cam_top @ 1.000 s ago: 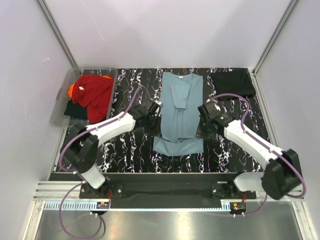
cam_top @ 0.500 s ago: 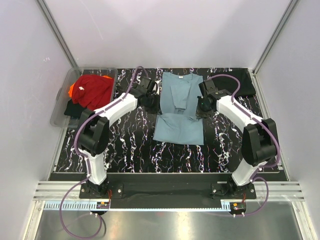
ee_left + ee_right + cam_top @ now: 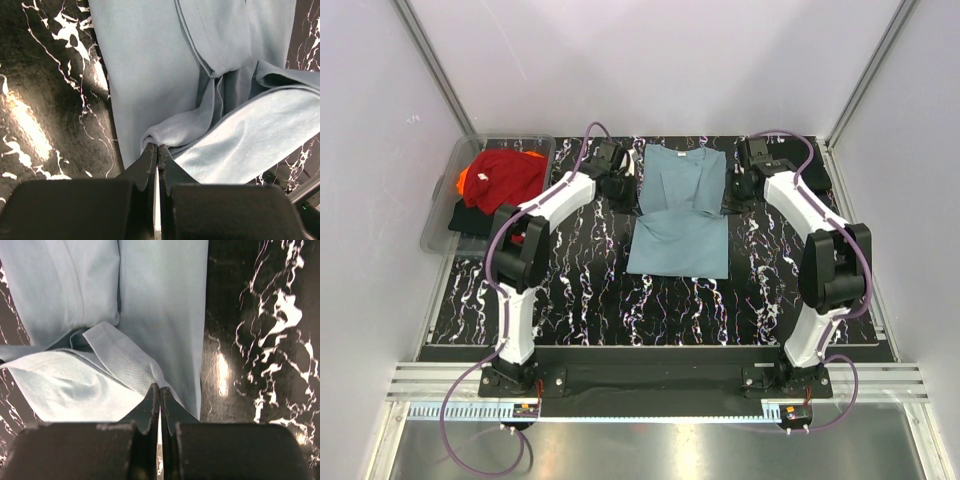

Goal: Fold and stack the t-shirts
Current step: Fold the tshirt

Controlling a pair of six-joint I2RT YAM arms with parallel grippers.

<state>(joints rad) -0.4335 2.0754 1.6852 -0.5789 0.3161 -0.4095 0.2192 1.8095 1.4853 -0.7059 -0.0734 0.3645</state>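
The hem corner (image 3: 719,212) is in line with the t-shirt's side edge, so the robot's right gripper should keep moving toward the collar (image 3: 682,153) and let go once the hem lies flat.
The dusty teal-blue t-shirt (image 3: 678,215) lies in the middle of the black marbled table, its lower half folded up over the upper half. My left gripper (image 3: 623,188) is shut on its left hem corner (image 3: 156,137). My right gripper (image 3: 735,190) is shut on the right hem corner (image 3: 159,382). Both hold the hem just above the shirt's upper part. A folded black t-shirt (image 3: 812,160) lies at the back right, partly hidden by the right arm. A red shirt (image 3: 510,180), an orange one (image 3: 466,180) and a black one (image 3: 470,218) lie in the tub.
The clear plastic tub (image 3: 448,195) stands at the table's back left edge. Grey walls close in the table on three sides. Bare marbled tabletop (image 3: 580,290) shows in front of the shirt.
Both grippers have carried the teal shirt's bottom hem away from the arm bases toward the collar, folding the lower half over the upper. The arms are now stretched far back.
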